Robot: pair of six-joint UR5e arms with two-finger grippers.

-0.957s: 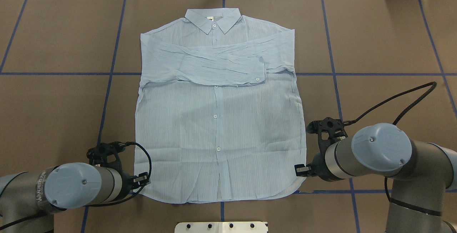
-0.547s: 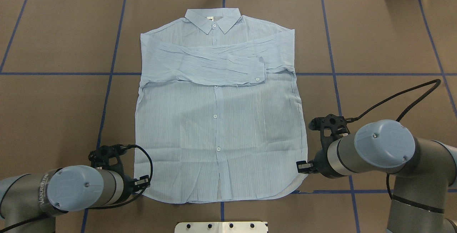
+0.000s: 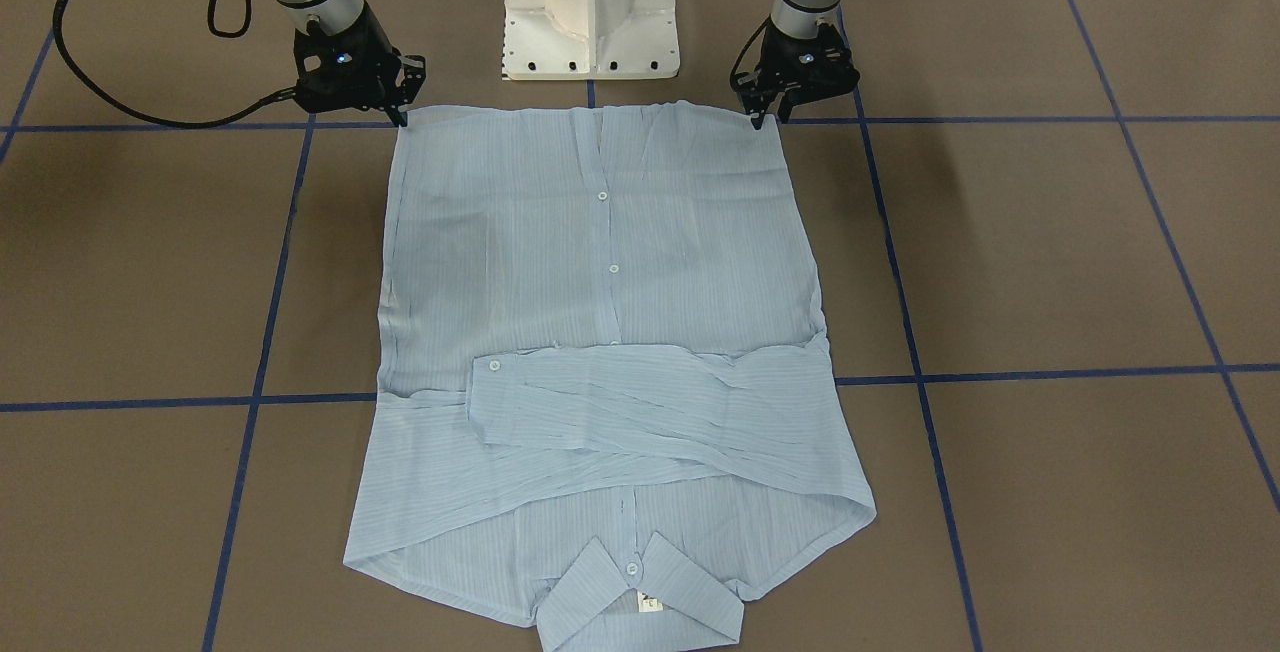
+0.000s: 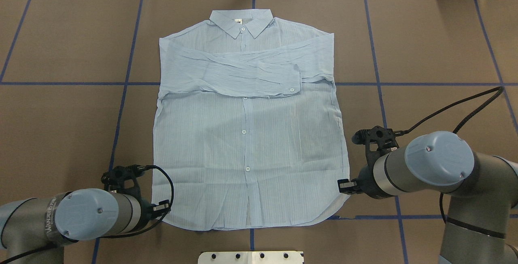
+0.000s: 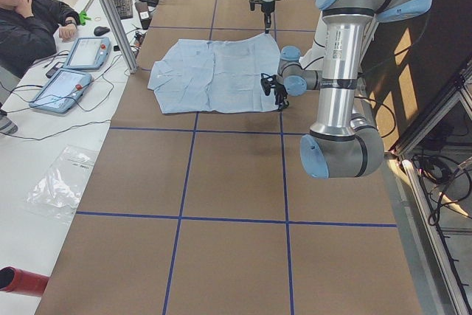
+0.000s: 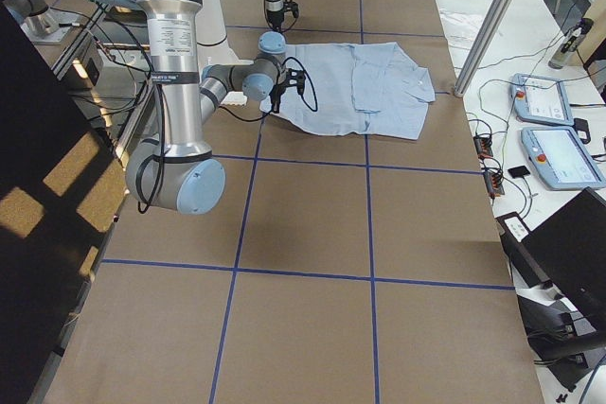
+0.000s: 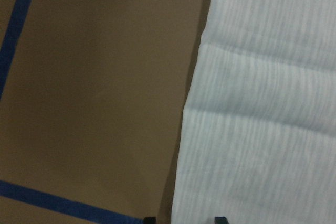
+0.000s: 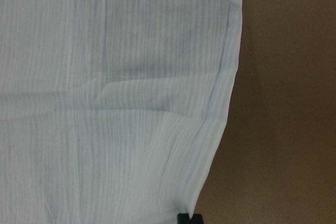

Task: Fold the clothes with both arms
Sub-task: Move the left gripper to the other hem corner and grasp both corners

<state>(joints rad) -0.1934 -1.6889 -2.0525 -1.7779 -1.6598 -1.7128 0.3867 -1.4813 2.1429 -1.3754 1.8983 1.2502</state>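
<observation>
My gripper will fold the hem (image 3: 590, 110) toward the collar, and its middle should fall back and come apart, because the placket lies loose (image 3: 596, 148) past its last button.
The light-blue shirt (image 4: 247, 142) lies flat and face up, its collar (image 4: 243, 23) at the far side and both sleeves folded across the chest. My left gripper (image 4: 164, 208) is low at the near-left hem corner. In the left wrist view its two fingertips (image 7: 149, 219) stand apart with the shirt's edge (image 7: 189, 129) between them, so it is open. My right gripper (image 4: 343, 186) is at the near-right hem corner. In the right wrist view its tips (image 8: 189, 217) are together on the hem edge of the shirt (image 8: 105, 77). The front view shows the left gripper (image 3: 768, 117) and right gripper (image 3: 400, 115) at those corners.
The white pedestal base (image 3: 590, 12) stands just behind the hem, between the arms. Blue tape lines (image 4: 121, 106) cross the brown table. A seated person (image 5: 29, 20) and control tablets (image 5: 85, 53) are beyond the table's far edge, next to a metal post (image 5: 110, 12).
The left arm has shifted slightly toward the robot, the right one away from it and outward. The shirt's near-right edge has been drawn a little outward with it.
</observation>
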